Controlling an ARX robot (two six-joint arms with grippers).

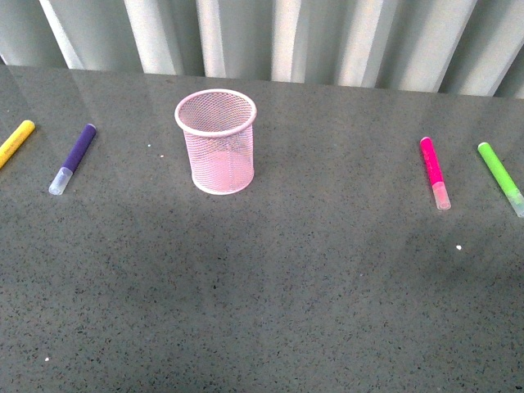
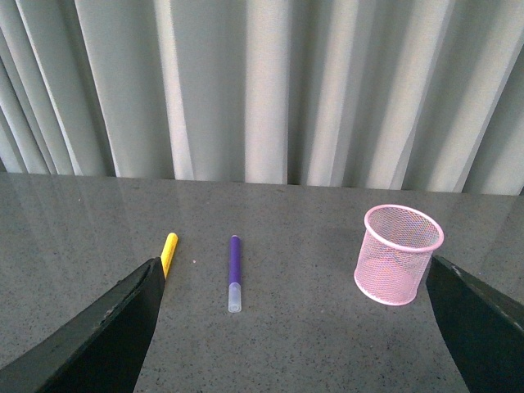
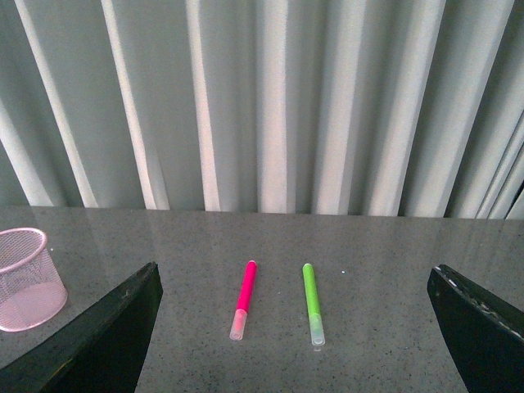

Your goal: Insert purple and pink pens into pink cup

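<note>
I expect the slim purple pen (image 1: 74, 159) to lean against the cup's rim when I lower it in, because the pink cup's opening (image 1: 216, 112) is wide and empty.
The pink cup (image 1: 217, 141) stands upright and empty at the back left of the grey table; it also shows in the left wrist view (image 2: 398, 254) and the right wrist view (image 3: 28, 278). The purple pen (image 1: 73, 158) lies flat at the far left, also in the left wrist view (image 2: 234, 272). The pink pen (image 1: 434, 172) lies flat at the right, also in the right wrist view (image 3: 243, 299). My left gripper (image 2: 295, 327) is open and empty, above and short of the purple pen. My right gripper (image 3: 295, 327) is open and empty, short of the pink pen. Neither arm shows in the front view.
A yellow marker (image 1: 15, 142) lies left of the purple pen, also in the left wrist view (image 2: 168, 253). A bright green marker (image 1: 501, 178) lies right of the pink pen, also in the right wrist view (image 3: 312, 304). A pale curtain (image 1: 270, 37) hangs behind the table's far edge.
</note>
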